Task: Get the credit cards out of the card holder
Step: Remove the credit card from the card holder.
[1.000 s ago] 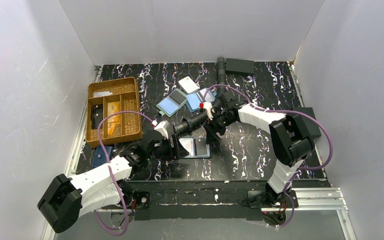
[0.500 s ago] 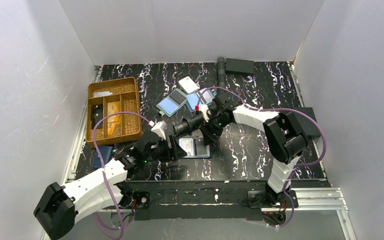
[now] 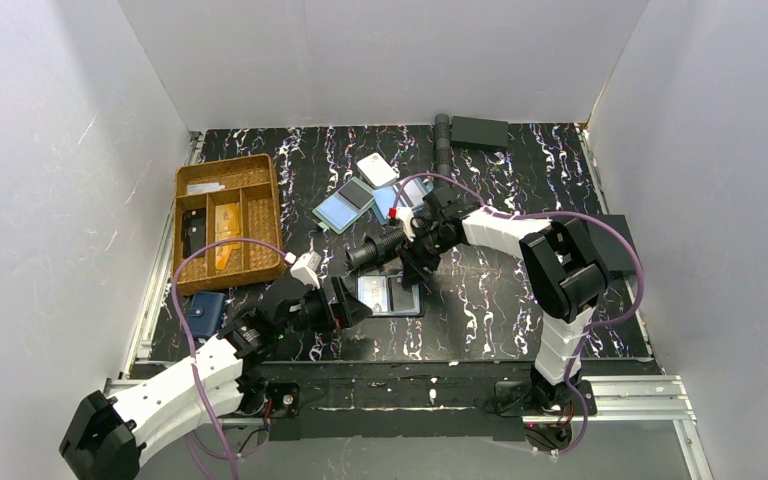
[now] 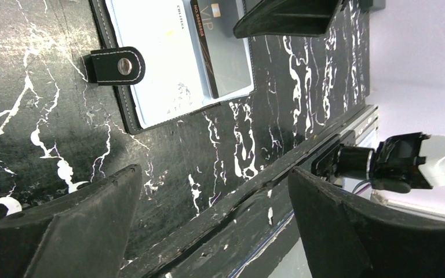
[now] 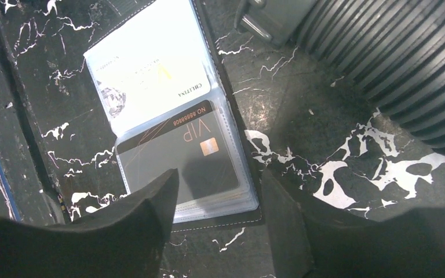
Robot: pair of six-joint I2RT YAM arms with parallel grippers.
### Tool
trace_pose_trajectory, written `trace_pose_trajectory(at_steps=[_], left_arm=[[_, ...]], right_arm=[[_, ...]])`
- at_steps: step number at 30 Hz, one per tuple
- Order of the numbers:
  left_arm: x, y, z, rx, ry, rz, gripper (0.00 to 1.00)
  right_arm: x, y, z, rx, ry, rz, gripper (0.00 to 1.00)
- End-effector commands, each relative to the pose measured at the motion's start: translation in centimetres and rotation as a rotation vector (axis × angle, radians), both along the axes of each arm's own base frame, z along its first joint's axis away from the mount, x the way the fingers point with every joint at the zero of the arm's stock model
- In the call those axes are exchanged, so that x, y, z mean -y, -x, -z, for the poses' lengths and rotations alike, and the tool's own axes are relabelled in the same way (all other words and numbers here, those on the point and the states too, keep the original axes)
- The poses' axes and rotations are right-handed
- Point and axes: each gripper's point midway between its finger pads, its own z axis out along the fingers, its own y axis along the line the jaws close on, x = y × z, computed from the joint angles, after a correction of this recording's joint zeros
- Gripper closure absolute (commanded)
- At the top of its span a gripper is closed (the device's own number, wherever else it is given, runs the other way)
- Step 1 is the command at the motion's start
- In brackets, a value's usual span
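Observation:
My left gripper should hold the card holder (image 3: 376, 296) still by its strap edge (image 4: 127, 105) before my right gripper slides out the dark card, because the card holder lies loose under my open right gripper.
The black card holder (image 3: 390, 295) lies open and flat on the marbled table. It also shows in the left wrist view (image 4: 121, 110) and the right wrist view (image 5: 240, 139). Its clear sleeves hold a pale light blue card (image 5: 150, 75) and a dark grey VIP card (image 5: 179, 156). An orange-to-tan card (image 3: 225, 232) lies in the wicker basket. My right gripper (image 5: 219, 174) is open, just above the holder's VIP half; in the top view the right gripper (image 3: 410, 268) is at the holder's far right corner. My left gripper (image 4: 214, 174) is open and empty, left of the holder near the table's front edge.
A wicker basket (image 3: 265, 215) stands at the left, with a navy pouch (image 3: 203, 312) in front of it. Two overlapping blue-and-dark rectangles (image 3: 345, 207), a white tag (image 3: 376, 168) and a black ribbed tube (image 3: 380, 245) lie behind the holder. Black boxes sit at the back (image 3: 480, 130) and right (image 3: 615, 255).
My left arm has drawn back toward the near left, its gripper moving off the holder. My right gripper has shifted slightly left and closer over the holder.

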Motion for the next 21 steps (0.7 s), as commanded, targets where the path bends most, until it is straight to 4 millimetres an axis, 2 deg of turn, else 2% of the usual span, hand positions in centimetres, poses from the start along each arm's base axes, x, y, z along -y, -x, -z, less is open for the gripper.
trace_pose_trajectory(at_steps=[1, 7, 12, 16, 21], left_arm=[[-0.4, -0.6, -0.4, 0.017, 0.021, -0.049, 0.03], [-0.1, -0.2, -0.9, 0.037, 0.01, 0.005, 0.03], [0.4, 0.1, -1.9, 0.061, 0.005, 0.065, 0.08], [1.2, 0.3, -2.6, 0.065, 0.019, 0.117, 0.12], [2.2, 0.3, -2.4, 0.029, 0.024, 0.154, 0.15]], right_arm=[[0.6, 1.4, 2.2, -0.068, 0.065, 0.0, 0.4], [1.5, 1.3, 2.1, -0.02, 0.104, -0.047, 0.62], [2.6, 1.5, 2.3, 0.01, 0.146, -0.098, 0.76], [3.0, 1.7, 2.1, 0.026, 0.158, -0.139, 0.81], [3.2, 2.3, 1.8, 0.019, 0.154, -0.184, 0.83]])
